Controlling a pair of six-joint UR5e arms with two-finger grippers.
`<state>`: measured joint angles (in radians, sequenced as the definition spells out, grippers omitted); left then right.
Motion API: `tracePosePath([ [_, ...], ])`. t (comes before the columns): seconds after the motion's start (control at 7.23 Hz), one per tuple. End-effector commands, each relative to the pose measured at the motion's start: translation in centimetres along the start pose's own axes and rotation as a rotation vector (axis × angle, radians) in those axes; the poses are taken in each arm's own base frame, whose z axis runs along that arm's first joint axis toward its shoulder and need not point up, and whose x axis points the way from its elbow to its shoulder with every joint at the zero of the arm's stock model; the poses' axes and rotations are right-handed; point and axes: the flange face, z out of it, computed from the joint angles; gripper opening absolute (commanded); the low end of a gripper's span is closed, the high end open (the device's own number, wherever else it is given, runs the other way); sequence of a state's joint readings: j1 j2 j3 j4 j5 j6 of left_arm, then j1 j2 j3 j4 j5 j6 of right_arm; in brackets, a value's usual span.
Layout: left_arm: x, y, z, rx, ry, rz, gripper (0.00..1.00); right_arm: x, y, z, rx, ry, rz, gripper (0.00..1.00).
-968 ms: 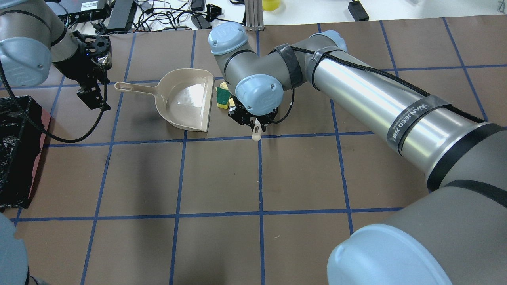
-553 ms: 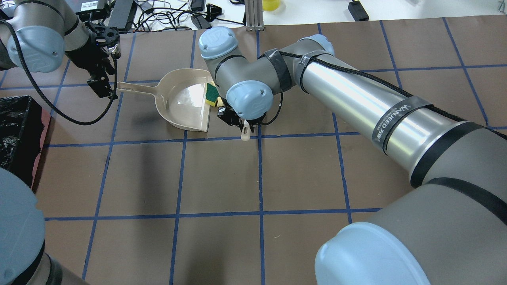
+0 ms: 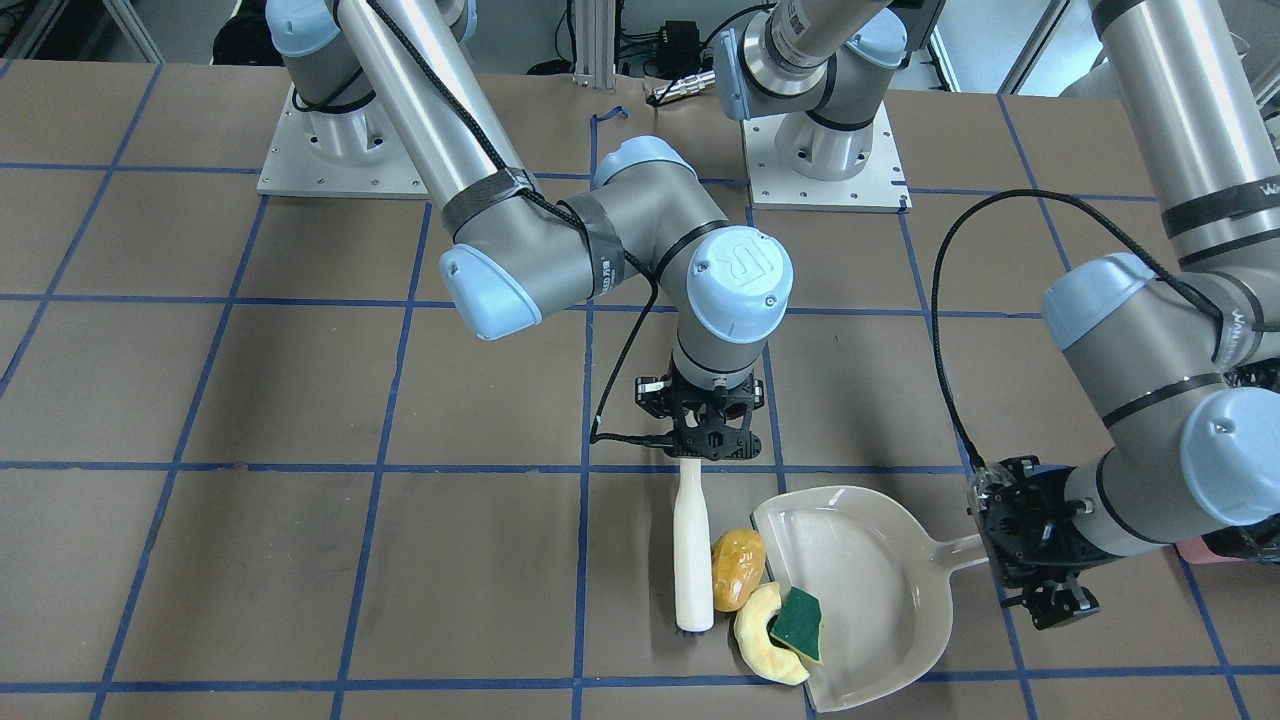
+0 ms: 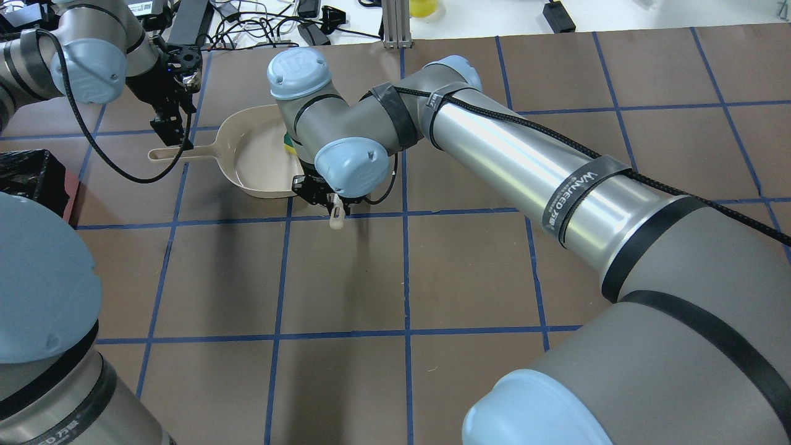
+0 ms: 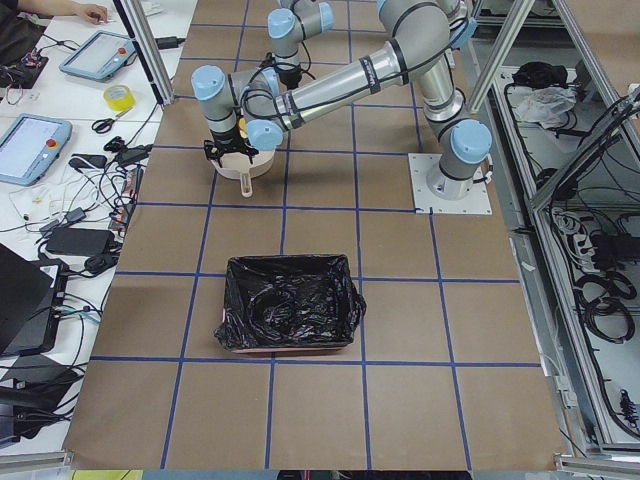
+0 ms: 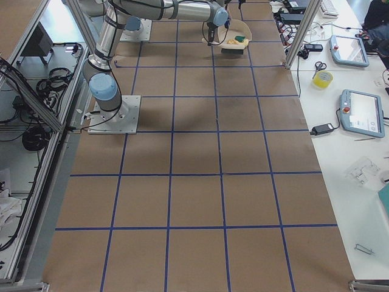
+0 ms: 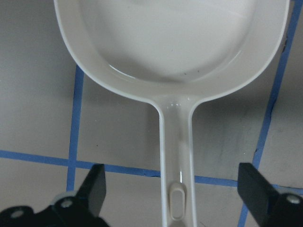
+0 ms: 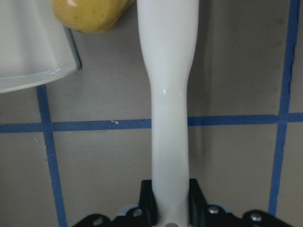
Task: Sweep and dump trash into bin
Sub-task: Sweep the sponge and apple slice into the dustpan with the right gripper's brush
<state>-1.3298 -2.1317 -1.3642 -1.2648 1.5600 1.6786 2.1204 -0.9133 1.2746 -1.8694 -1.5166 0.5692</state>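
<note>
My gripper will tip the beige dustpan, and the green-and-yellow sponge piece [image 3: 797, 629] should then slide out after the cream crescent because it has a flat side [image 3: 800, 619].
My right gripper [image 3: 705, 452] is shut on the white brush [image 3: 692, 560], which lies along the table with its far end at the open lip of the beige dustpan [image 3: 880, 560]. The yellow-orange lump [image 3: 738, 568] sits between brush and lip. The cream crescent [image 3: 762, 634] straddles the lip. The green-and-yellow sponge piece [image 3: 800, 622] lies just inside. My left gripper [image 7: 176, 189] is open, its fingers [image 7: 94, 189] on either side of the dustpan handle [image 7: 176, 156] without touching it. The bin [image 5: 285, 318], black-lined, stands apart on the robot's left.
The bin's corner shows at the overhead view's left edge [image 4: 31, 179]. Cables and electronics [image 4: 247, 25] line the table's far edge beyond the dustpan. The right arm's wrist [image 4: 296, 68] hangs over the brush handle, beside the dustpan [image 4: 253, 167].
My right gripper swept the brush left, pushing the trash to the dustpan's lip and sliding the dustpan left. My left gripper moved right and down over the dustpan handle.
</note>
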Motion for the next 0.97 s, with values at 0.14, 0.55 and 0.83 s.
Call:
tracePosePath([
  [0.14,-0.2,-1.0,0.7,0.0,0.009,0.02,0.99,-1.4,-0.7,-0.9,0.041,-0.054,-0.008,0.0],
  [0.55,-0.7,-0.5,1.1,-0.011,0.004,0.012,0.99,-1.6,-0.9,-1.6,0.05,-0.065,0.001,0.0],
  [0.83,-0.5,0.3,1.7,-0.032,0.018,0.004,0.99,-2.3,-1.2,-3.1,0.061,-0.116,0.03,0.0],
])
